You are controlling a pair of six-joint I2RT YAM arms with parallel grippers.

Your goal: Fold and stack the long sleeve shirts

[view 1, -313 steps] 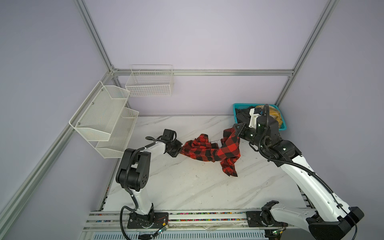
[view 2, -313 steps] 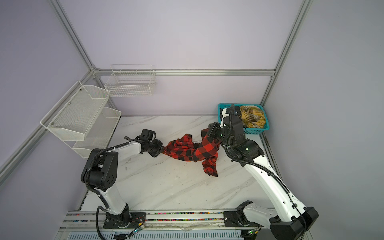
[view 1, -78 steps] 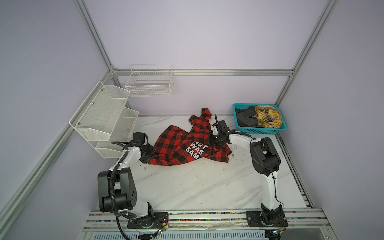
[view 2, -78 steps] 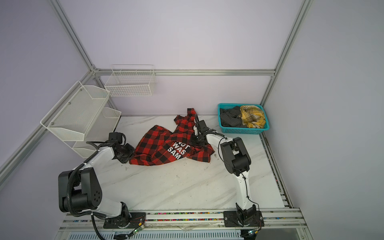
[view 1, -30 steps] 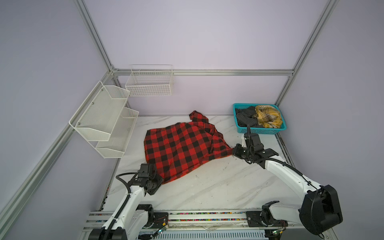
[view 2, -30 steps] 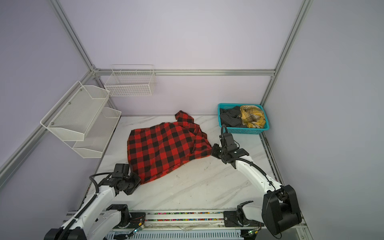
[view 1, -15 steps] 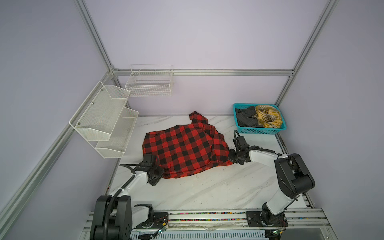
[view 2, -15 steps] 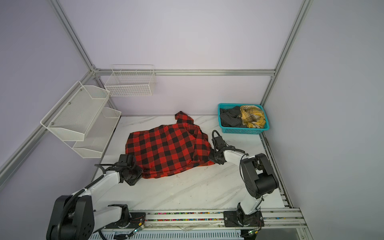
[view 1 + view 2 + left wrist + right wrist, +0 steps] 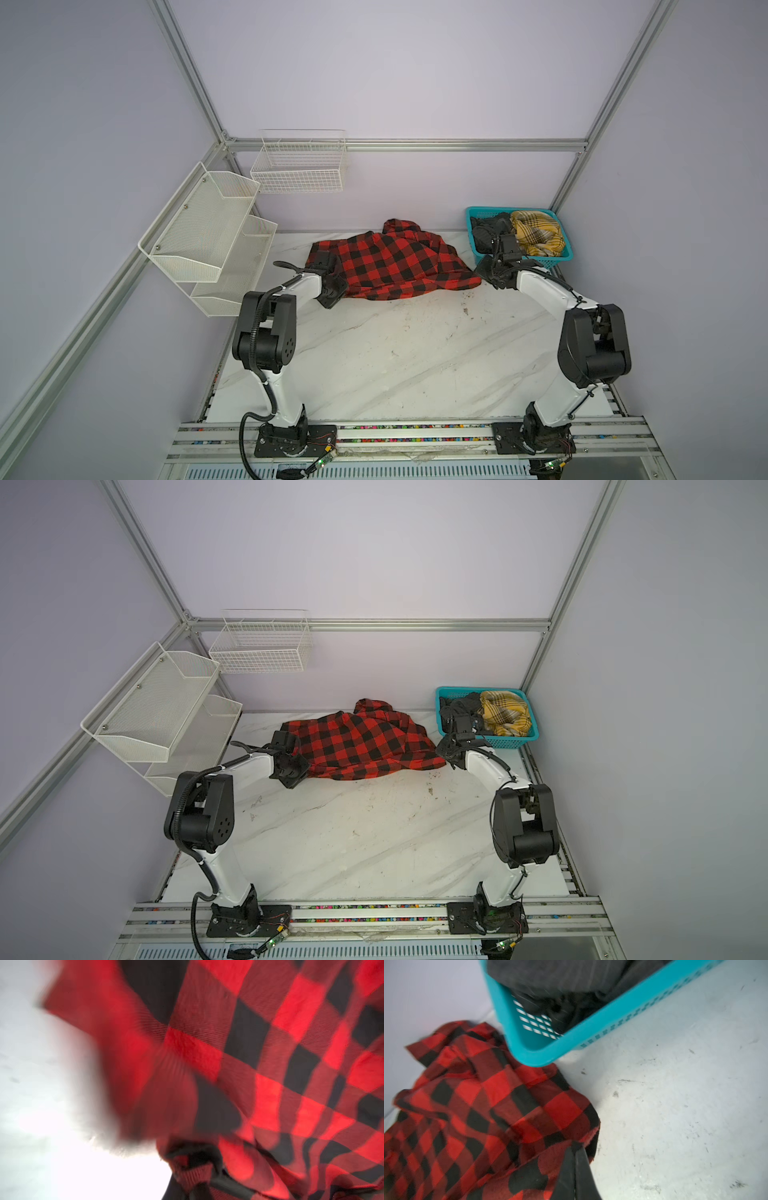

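Observation:
The check shirt lies bunched (image 9: 453, 257) next to the corner of the teal basket. My right gripper needs to pull the shirt toward the front rail (image 9: 486, 324) and smooth it flat before folding it.
In both top views a red-and-black check long sleeve shirt (image 9: 386, 262) (image 9: 357, 742) lies spread at the back middle of the table, with no letters showing. My left gripper (image 9: 334, 286) (image 9: 297, 769) is shut on its near-left corner; the left wrist view shows the ribbed hem pinched at the gripper (image 9: 197, 1178) and the shirt (image 9: 249, 1043) close and blurred. My right gripper (image 9: 484, 272) (image 9: 446, 750) (image 9: 575, 1147) is shut on the shirt's (image 9: 488, 1105) right corner. A yellow plaid shirt (image 9: 536, 232) (image 9: 505, 712) and a dark grey shirt (image 9: 486, 232) (image 9: 457, 708) (image 9: 560, 976) lie bunched in the basket.
The teal basket (image 9: 540, 262) (image 9: 511, 742) (image 9: 612, 1020) stands at the back right, just behind my right gripper. White mesh shelves (image 9: 208, 232) hang on the left wall and a wire basket (image 9: 299, 166) on the back wall. Marble tabletop (image 9: 415, 353) stretches toward the front rail.
Both grippers have moved toward the back wall with the shirt's near edge. The shirt now lies shorter and further back, and my right gripper has come up to the basket.

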